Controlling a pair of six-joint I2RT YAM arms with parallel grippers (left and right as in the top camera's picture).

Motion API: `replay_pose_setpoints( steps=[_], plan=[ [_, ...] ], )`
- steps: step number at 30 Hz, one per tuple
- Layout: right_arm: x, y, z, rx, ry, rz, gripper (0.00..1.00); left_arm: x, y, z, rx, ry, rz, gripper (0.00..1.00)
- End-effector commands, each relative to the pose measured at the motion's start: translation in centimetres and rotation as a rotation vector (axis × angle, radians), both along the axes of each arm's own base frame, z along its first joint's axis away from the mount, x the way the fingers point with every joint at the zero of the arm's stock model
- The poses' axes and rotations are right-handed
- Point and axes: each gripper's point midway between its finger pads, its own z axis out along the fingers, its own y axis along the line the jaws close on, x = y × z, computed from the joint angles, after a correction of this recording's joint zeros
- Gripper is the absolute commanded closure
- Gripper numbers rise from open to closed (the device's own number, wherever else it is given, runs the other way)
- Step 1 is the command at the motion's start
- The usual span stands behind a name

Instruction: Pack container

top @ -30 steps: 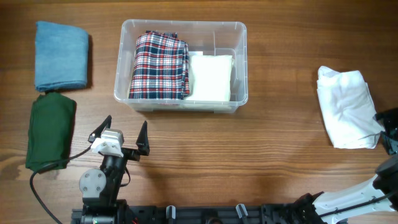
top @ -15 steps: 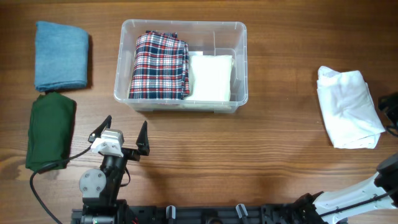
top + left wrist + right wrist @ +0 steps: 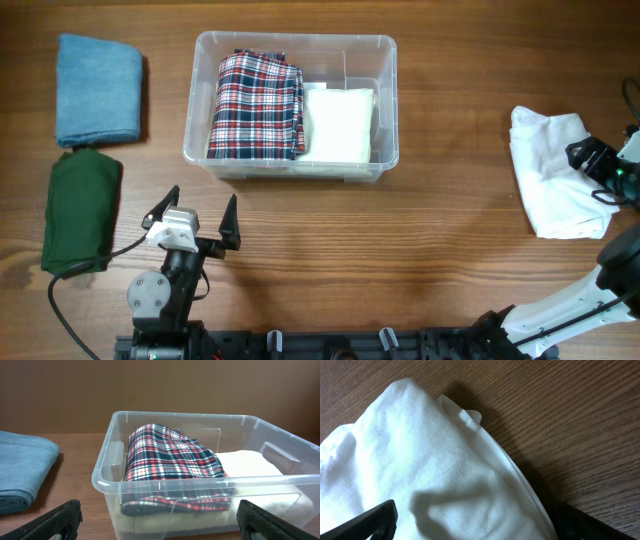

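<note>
My right gripper is above the white cloth's side farthest from the container, so I need to swing across and pinch the cloth's edge facing the container.
The clear plastic container sits at the table's upper middle and also shows in the left wrist view. It holds a folded plaid cloth on the left and a folded cream cloth on the right. My left gripper is open and empty, in front of the container. A crumpled white cloth lies at the right. My right gripper is open over that cloth's right edge, its fingers straddling the white cloth in the right wrist view.
A folded blue cloth lies at the upper left, and a folded dark green cloth lies below it. A black cable runs from the left arm's base toward the green cloth.
My right gripper has moved up and inward from the table's right edge onto the right side of the white cloth. The left arm has not moved.
</note>
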Motion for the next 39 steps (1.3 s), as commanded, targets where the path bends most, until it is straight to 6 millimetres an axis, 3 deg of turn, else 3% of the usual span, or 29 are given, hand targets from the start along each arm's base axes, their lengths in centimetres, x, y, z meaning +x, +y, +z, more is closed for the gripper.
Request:
replay_pose_setpoints(
  steps=[1, 6, 8, 10, 13, 16, 18, 21, 24, 26, 31, 34, 39],
  plan=[
    [-0.2, 0.7, -0.9, 0.027, 0.011, 0.026, 0.01, 0.0, 0.0, -0.2, -0.002, 0.002, 0.002, 0.00],
    [-0.8, 0.4, -1.2, 0.056, 0.047, -0.049, 0.04, 0.0, 0.0, -0.2, -0.002, 0.002, 0.002, 0.00],
    [-0.2, -0.3, 0.0, 0.036, 0.025, -0.063, 0.04, 0.0, 0.0, -0.2, -0.002, 0.002, 0.002, 0.00],
    [0.7, -1.2, 2.2, -0.005, -0.018, -0.065, 0.00, 0.0, 0.0, -0.2, -0.002, 0.002, 0.002, 0.00],
    [2.8, -2.7, 9.4, -0.070, -0.151, -0.087, 0.00, 0.0, 0.0, -0.2, -0.002, 0.002, 0.001, 0.00],
    [5.6, 0.6, 15.7, 0.031, -0.333, 0.002, 0.00, 0.0, 0.0, -0.2, -0.002, 0.002, 0.002, 0.00],
    [6.6, 5.3, 18.7, 0.148, -0.415, 0.125, 0.00, 0.0, 0.0, -0.2, -0.002, 0.002, 0.002, 0.00],
    [6.6, 12.3, 20.2, 0.292, -0.413, 0.288, 0.00, 0.0, 0.0, -0.2, -0.002, 0.002, 0.002, 0.00],
    [5.9, 17.9, 20.3, 0.434, -0.366, 0.406, 0.00, 0.0, 0.0, -0.2, -0.001, 0.002, 0.002, 0.00],
    [5.4, 19.7, 19.3, 0.426, -0.323, 0.465, 0.00, 0.0, 0.0, -0.2, -0.002, 0.002, 0.002, 0.00],
    [3.7, 17.8, 13.3, 0.156, 0.068, 0.197, 0.00, 0.0, 0.0, -0.2, -0.002, 0.002, 0.002, 0.00],
    [2.6, 17.2, 12.4, -0.050, 0.212, 0.056, 0.00, 0.0, 0.0, -0.2, -0.002, 0.002, 0.002, 0.00],
    [0.7, 17.2, 12.6, -0.369, 0.360, -0.100, 0.00, 0.0, 0.0, -0.2, -0.001, 0.002, 0.002, 0.00]
  ],
)
